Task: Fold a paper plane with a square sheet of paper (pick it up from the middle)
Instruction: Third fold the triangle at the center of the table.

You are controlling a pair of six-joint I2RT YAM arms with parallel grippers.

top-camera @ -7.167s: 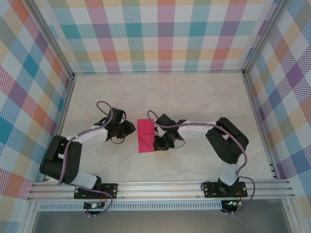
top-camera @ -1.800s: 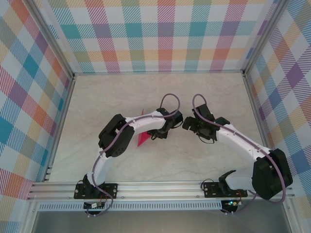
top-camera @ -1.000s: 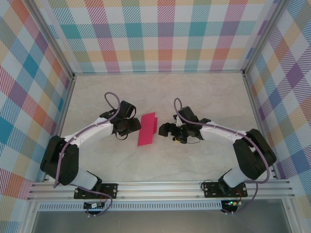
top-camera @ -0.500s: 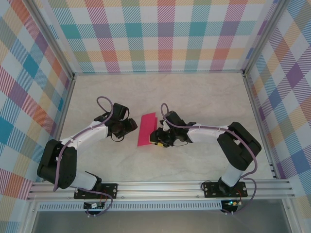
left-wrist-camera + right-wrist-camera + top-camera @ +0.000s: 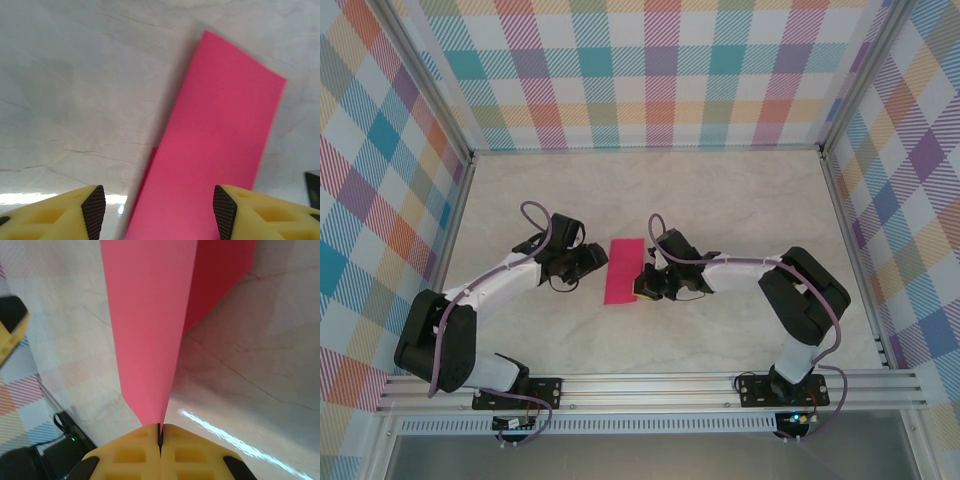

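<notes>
The paper's far end [image 5: 627, 244] lies loose beyond where my right gripper holds it. My left gripper should hold the paper's side edge [image 5: 610, 263] before my right gripper folds the paper's corner.
The square sheet of paper [image 5: 623, 270] is folded into a narrow pink-red strip on the marble tabletop, mid-table. My right gripper [image 5: 642, 283] is shut on the strip's right edge. In the right wrist view the paper [image 5: 150, 315] rises as a single layer out of the closed yellow fingertips [image 5: 160, 432]. My left gripper [image 5: 595, 260] is open just left of the strip. In the left wrist view the paper [image 5: 215, 150] lies between and beyond the spread pads [image 5: 93, 210], with the gripper [image 5: 159, 212] holding nothing.
Checked walls with aluminium posts [image 5: 455, 160] close in the table on three sides. A metal rail [image 5: 650, 385] with both arm bases runs along the near edge. Bare marble [image 5: 650, 190] stretches behind the paper and to the far right.
The right gripper rose a little, shut on the paper's right edge. The strip now lies straighter. The left gripper stayed open beside it.
</notes>
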